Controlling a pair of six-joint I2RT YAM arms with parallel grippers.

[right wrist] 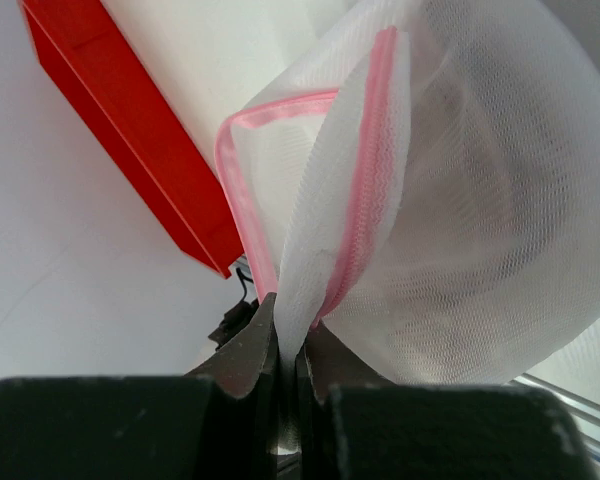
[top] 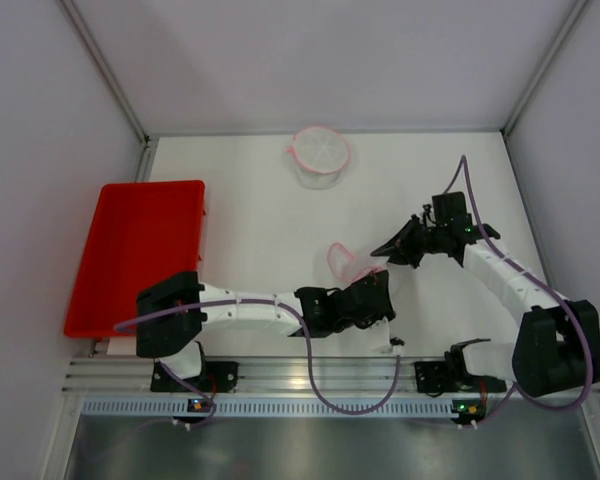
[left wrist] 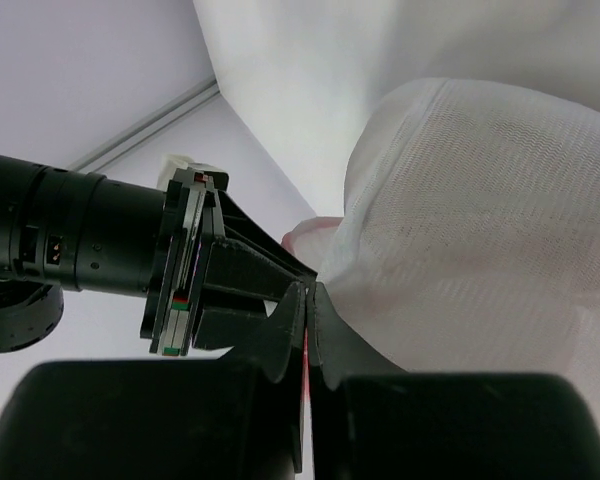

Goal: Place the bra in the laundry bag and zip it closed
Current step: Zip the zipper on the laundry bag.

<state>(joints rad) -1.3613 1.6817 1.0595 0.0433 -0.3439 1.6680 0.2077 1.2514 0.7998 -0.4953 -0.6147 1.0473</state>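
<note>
My right gripper should open to free the laundry bag's white flap, which it pinches into a narrow fold beside the pink zip, and then take it flatter.
The laundry bag is white mesh with a pink zip, held up between my two grippers just in front of the table's middle. My left gripper is shut on the bag's edge; in the left wrist view a pink strip shows between its closed fingers, with the mesh bulging to the right. My right gripper is shut on a white flap beside the pink zip, and its fingertips meet in the right wrist view. I cannot tell whether the bra is inside the bag. A round white, pink-rimmed thing lies at the back.
A red tray sits at the table's left edge; it also shows in the right wrist view. The right gripper's black body is close beside the left fingers. White walls close in the table on three sides.
</note>
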